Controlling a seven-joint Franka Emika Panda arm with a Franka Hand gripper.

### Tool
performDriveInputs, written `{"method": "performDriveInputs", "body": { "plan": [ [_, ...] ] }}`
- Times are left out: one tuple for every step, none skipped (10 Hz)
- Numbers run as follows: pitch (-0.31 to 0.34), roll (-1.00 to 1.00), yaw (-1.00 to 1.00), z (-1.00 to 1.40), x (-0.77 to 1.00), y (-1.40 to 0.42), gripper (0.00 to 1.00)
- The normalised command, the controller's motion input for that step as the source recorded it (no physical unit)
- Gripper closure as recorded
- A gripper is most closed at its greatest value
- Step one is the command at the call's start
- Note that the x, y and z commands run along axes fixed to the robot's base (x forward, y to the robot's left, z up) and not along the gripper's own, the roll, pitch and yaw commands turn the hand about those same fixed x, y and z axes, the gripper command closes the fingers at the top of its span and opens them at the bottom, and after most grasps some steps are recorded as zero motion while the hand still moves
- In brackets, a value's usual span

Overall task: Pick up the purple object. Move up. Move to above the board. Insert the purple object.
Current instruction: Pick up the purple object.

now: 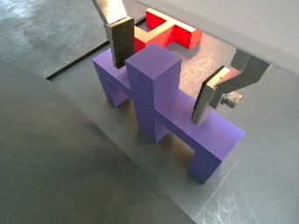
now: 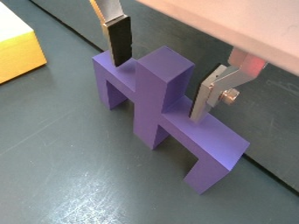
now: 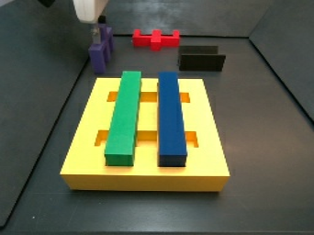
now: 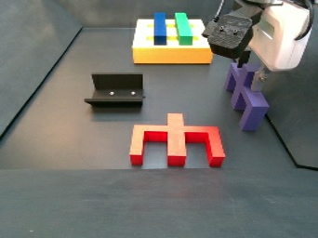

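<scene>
The purple object (image 1: 156,87) will sit astride the green bar and blue bar when the gripper inserts it, since gaps show (image 1: 177,146) between its legs.
The purple object (image 1: 198,140) (image 2: 208,147) stands on the dark floor with its legs down and its stub up. My gripper (image 1: 162,83) (image 2: 162,85) is lowered over it and open. One finger sits on each side of the central stub, just above the crossbar, with a small gap on each side. In both side views the purple object (image 3: 98,57) (image 4: 248,100) stands below the gripper (image 3: 98,39) (image 4: 245,63). The board (image 3: 147,173) (image 4: 168,58) is a yellow slab some way off, carrying a green bar (image 3: 124,117) and a blue bar (image 3: 172,115).
A red notched block (image 1: 163,33) (image 3: 156,39) (image 4: 178,141) lies on the floor near the purple piece. The black fixture (image 3: 203,58) (image 4: 118,90) stands apart from both. Grey walls enclose the floor.
</scene>
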Motion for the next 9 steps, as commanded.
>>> {"method": "performDriveInputs", "body": {
  "plan": [
    [0.000, 0.00, 0.00, 0.00, 0.00, 0.00, 1.00],
    [0.000, 0.00, 0.00, 0.00, 0.00, 0.00, 1.00],
    [0.000, 0.00, 0.00, 0.00, 0.00, 0.00, 1.00],
    [0.000, 0.00, 0.00, 0.00, 0.00, 0.00, 1.00],
    [0.000, 0.00, 0.00, 0.00, 0.00, 0.00, 1.00],
    [0.000, 0.00, 0.00, 0.00, 0.00, 0.00, 1.00],
    [0.000, 0.00, 0.00, 0.00, 0.00, 0.00, 1.00],
    [0.000, 0.00, 0.00, 0.00, 0.00, 0.00, 1.00],
    [0.000, 0.00, 0.00, 0.00, 0.00, 0.00, 1.00]
  ]
}}
